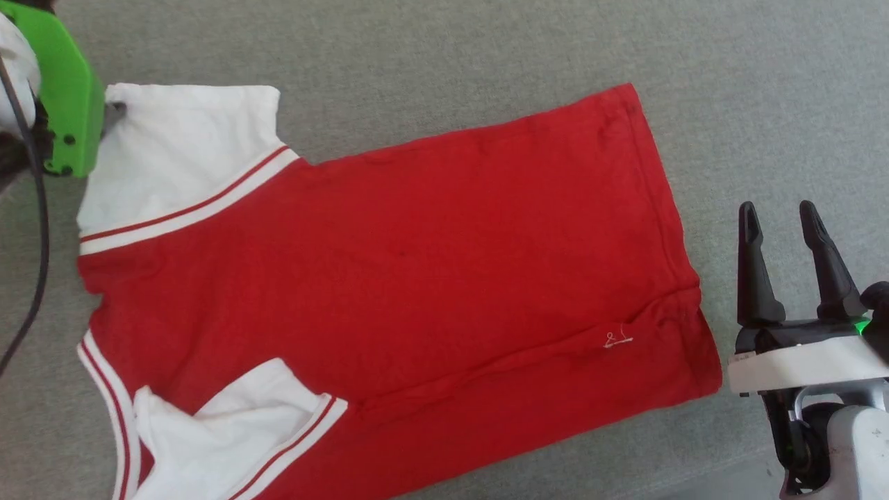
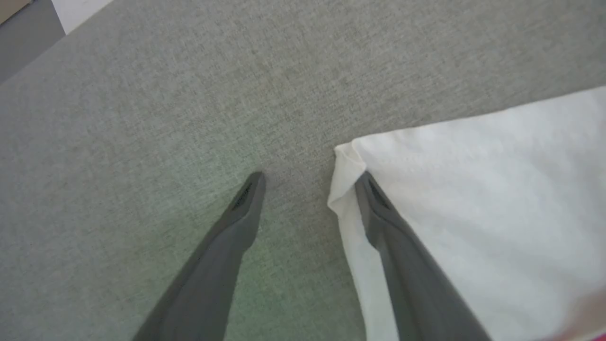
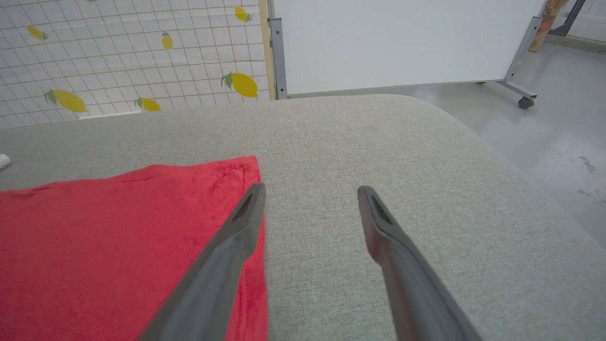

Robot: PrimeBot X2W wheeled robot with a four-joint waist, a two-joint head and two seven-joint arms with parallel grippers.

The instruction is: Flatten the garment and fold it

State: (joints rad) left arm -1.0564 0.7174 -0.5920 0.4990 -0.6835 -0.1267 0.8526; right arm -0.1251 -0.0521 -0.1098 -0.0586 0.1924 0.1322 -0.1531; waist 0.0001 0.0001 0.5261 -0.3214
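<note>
I expect a print hidden underneath to come into view when I fold the far white sleeve (image 1: 187, 154) over, because the red body (image 1: 467, 258) has its plain side up.
The garment (image 1: 417, 243), a red T-shirt with white sleeves and red-white striped trim, lies spread on the grey padded surface (image 1: 486, 48), neck end left, hem right. A small white logo (image 1: 617, 340) sits near the hem. The lower sleeve (image 1: 229, 423) is folded onto the body. My left gripper (image 2: 310, 179) is open at the outer corner of the upper sleeve (image 2: 473, 189), one finger over the white cloth, the other on the grey surface. That corner is curled over. My right gripper (image 1: 778, 215) stands open just right of the hem, nothing between its fingers; the hem corner (image 3: 236, 175) lies beside its left finger.
The left arm's green housing (image 1: 66, 104) and a black cable (image 1: 35, 243) are at the far left. In the right wrist view the padded surface rounds off to bare floor (image 3: 558, 132) on the right. Behind it stand a wheeled white board (image 3: 402, 42) and a lemon-patterned sheet (image 3: 118, 57).
</note>
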